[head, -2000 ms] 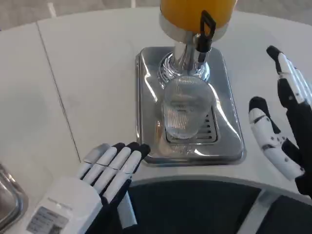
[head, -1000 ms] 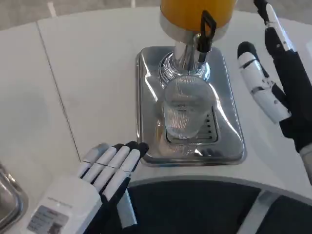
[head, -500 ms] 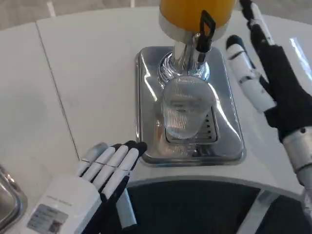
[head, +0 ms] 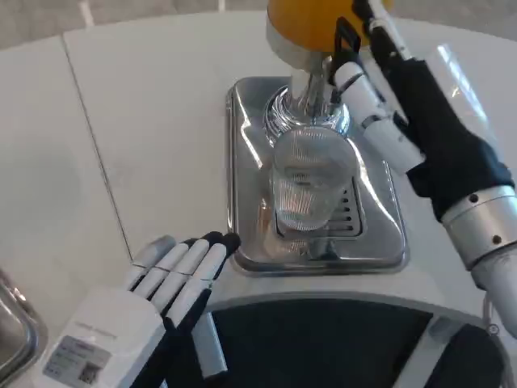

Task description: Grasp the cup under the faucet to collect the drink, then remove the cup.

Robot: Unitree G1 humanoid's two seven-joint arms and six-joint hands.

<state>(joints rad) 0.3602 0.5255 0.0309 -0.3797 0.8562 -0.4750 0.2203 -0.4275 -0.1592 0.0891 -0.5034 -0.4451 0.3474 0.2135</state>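
Note:
The orange juice point(head: 313, 31) will gather in the bottom of the cup when I open the lever, because the cup's opening point(head: 313, 155) is under the faucet.
A clear ribbed cup point(head: 305, 187) stands empty on the chrome drip tray point(head: 246, 162), under the black faucet lever point(head: 346, 37) of the orange juice dispenser point(head: 311, 20). My right hand point(head: 420, 113) reaches in from the right, fingers spread, with its fingertips point(head: 346, 74) by the faucet lever and above the cup's far rim. It holds nothing. My left hand point(head: 174, 279) hovers above the table, fingers together, just left of the tray's front corner and apart from the cup.
The white table's curved front edge point(head: 323, 297) runs just below the tray. A metal object point(head: 12, 331) sits at the lower left corner. Bare tabletop point(head: 145, 121) stretches left of the tray.
My right hand has swung from the right side of the table up and left to the faucet lever. The left hand and the cup have stayed put.

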